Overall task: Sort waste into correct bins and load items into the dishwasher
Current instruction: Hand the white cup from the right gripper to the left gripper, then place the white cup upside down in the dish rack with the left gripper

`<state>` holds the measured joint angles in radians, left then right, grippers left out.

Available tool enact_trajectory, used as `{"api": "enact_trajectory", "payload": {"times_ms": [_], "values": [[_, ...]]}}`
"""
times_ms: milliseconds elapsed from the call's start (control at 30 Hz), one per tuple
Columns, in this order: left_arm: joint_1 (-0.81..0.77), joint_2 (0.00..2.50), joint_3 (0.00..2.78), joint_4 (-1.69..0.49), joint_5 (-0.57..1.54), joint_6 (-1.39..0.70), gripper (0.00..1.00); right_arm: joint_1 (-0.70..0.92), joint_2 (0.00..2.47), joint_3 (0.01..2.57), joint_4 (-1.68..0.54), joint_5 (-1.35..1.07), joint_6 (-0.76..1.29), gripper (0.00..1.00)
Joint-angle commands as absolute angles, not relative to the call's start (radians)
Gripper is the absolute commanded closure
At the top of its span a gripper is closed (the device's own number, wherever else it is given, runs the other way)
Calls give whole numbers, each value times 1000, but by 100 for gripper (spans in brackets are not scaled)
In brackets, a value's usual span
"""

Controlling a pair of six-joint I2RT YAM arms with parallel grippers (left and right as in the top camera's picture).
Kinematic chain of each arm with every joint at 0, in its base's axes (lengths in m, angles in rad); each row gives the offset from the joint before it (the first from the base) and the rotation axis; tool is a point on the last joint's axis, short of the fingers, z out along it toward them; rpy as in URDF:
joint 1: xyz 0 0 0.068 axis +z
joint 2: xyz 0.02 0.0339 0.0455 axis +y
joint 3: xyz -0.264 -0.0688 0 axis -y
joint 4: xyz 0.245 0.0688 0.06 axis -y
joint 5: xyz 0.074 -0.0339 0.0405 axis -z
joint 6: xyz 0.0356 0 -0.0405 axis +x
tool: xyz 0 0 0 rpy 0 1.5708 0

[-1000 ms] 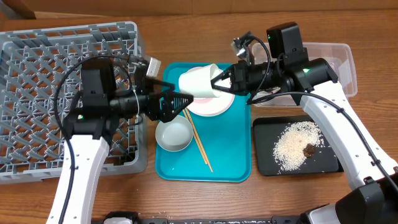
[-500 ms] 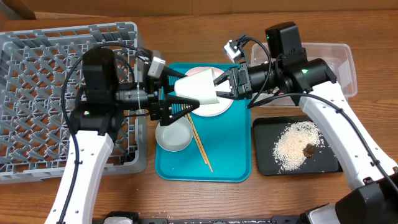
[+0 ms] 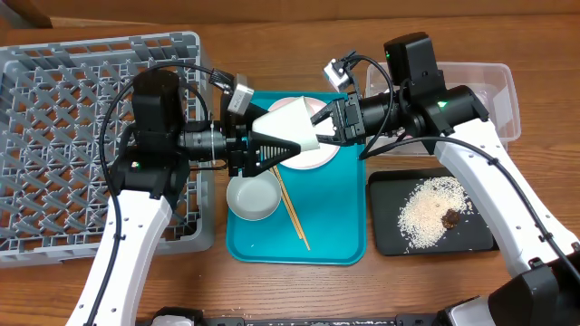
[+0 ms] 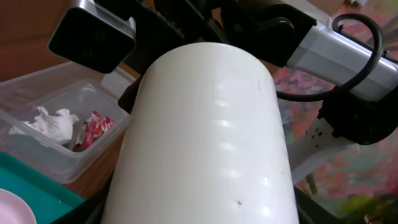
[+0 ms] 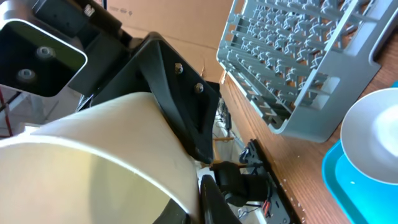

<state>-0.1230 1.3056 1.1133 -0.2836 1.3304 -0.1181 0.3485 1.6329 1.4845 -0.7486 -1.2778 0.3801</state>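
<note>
My right gripper is holding the small white cup's rim point(image 3: 311, 127). It should let go and move away before my left gripper takes the cup to the dish rack point(image 3: 86, 163).
The small white cup point(image 3: 288, 125) hangs on its side above the teal tray, between both grippers. My left gripper point(image 3: 276, 149) has its fingers against both sides of the cup, which fills the left wrist view point(image 4: 205, 143). My right gripper point(image 3: 319, 122) is shut on the cup's rim, one finger inside it point(image 5: 202, 199). The white plate point(image 3: 317, 156) lies under the cup, and a pinkish rim point(image 3: 288, 105) shows behind it. The pale grey bowl point(image 3: 253, 197) sits on the tray. The grey dish rack point(image 3: 54, 136) is at the left.
The teal tray point(image 3: 335, 226) also holds chopsticks point(image 3: 292, 210). The black tray point(image 3: 385, 231) holds rice point(image 3: 426, 213) and a brown lump point(image 3: 449, 217). The clear tub point(image 3: 494, 91) holds the white tissue point(image 4: 46, 121) and the red wrapper point(image 4: 94, 127).
My left gripper has moved right and up and come round the cup. My right gripper has carried the cup a little left to meet it.
</note>
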Motion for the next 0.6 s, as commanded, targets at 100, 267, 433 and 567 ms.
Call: {"api": "enact_trajectory", "payload": {"times_ms": [100, 267, 433, 567], "values": [[-121, 1311, 1128, -288, 1182, -116, 48, 352, 1630, 1492, -793, -1195, 390, 72], [-65, 1311, 1128, -447, 962, -88, 53, 295, 1630, 1492, -942, -746, 390, 49], [82, 1275, 1131, -712, 629, -77, 73, 186, 1604, 1495, -1094, -437, 319, 47], [254, 1222, 1159, -925, 337, -78, 87, 107, 1538, 1495, -1173, -284, 277, 46]]}}
